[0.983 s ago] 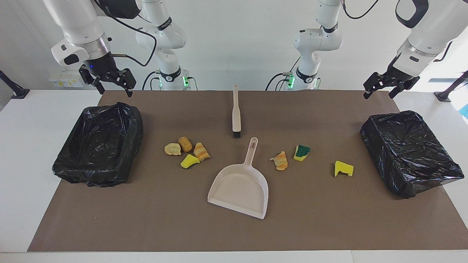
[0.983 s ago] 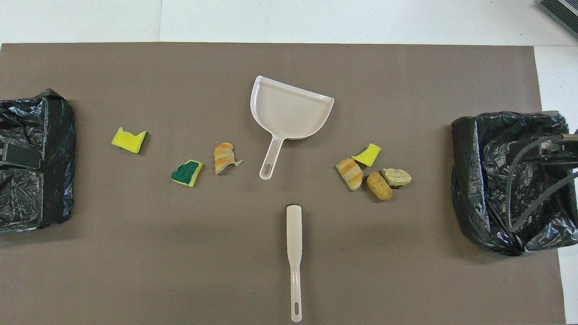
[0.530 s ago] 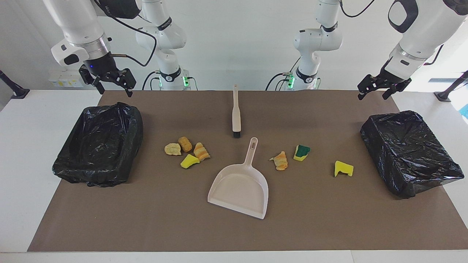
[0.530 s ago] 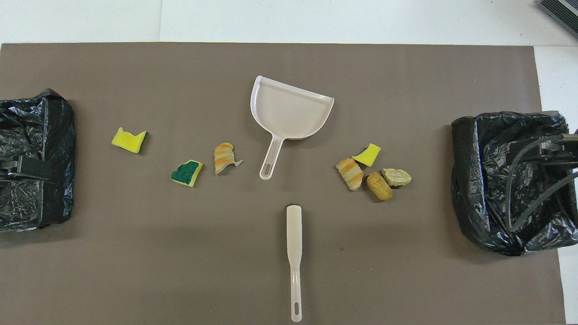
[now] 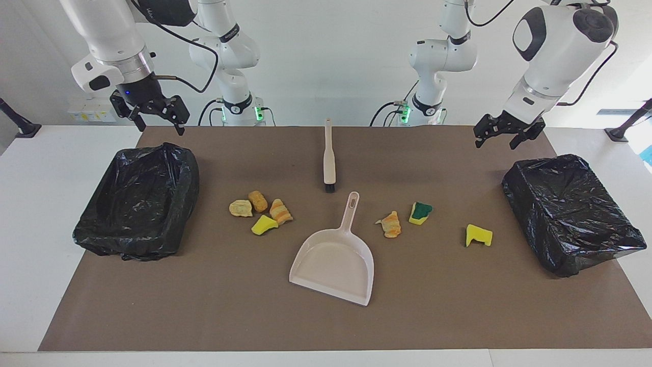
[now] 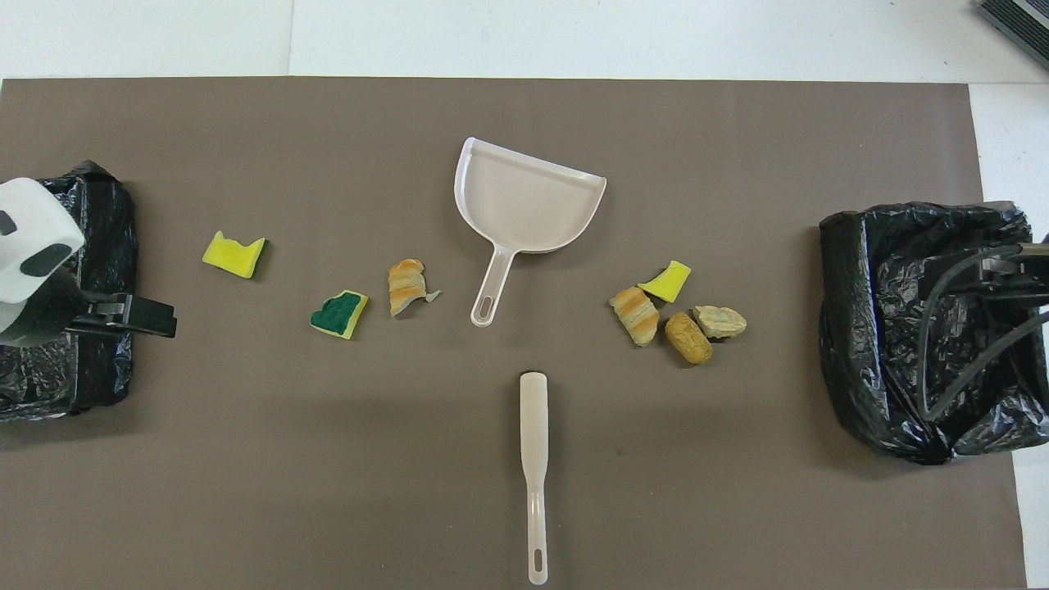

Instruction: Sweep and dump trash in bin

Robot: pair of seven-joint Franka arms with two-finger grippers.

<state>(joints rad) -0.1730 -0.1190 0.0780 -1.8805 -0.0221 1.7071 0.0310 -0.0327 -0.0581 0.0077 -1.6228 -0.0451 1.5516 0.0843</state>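
The white brush [image 6: 533,423] lies apart from the white dustpan and the brush's handle points toward the robots, so the robot's open left gripper should keep going until it closes around that handle [image 6: 537,526].
The trash lies on the brown mat in two groups. Several scraps [image 5: 264,213] [image 6: 674,311] sit toward the right arm's end. Toward the left arm's end lie an orange-striped scrap [image 5: 391,224], a green-topped scrap [image 5: 420,213] [image 6: 338,314] and a yellow scrap [image 5: 479,235] [image 6: 234,254]. Between the groups rests a white dustpan [image 5: 333,262] [image 6: 524,201], with a white brush [image 5: 329,158] [image 6: 533,459] nearer the robots. A black-lined bin [image 5: 188,178] [image 6: 844,328] stands at the right arm's end, another bin [image 5: 560,255] [image 6: 106,229] at the left arm's. My left gripper [image 5: 495,144] [image 6: 131,315] hangs open and empty over the mat beside its bin. My right gripper [image 5: 159,126] waits open above its bin's corner.
White tabletop borders the mat on all sides but the robots' side. Both arm bases stand at the table edge nearest the robots. The right arm's cable [image 6: 951,328] hangs over its bin in the overhead view.
The left arm has swung inward toward the table's middle and its gripper has come lower, now beside its bin. The right arm, the tools and the scraps have not moved.
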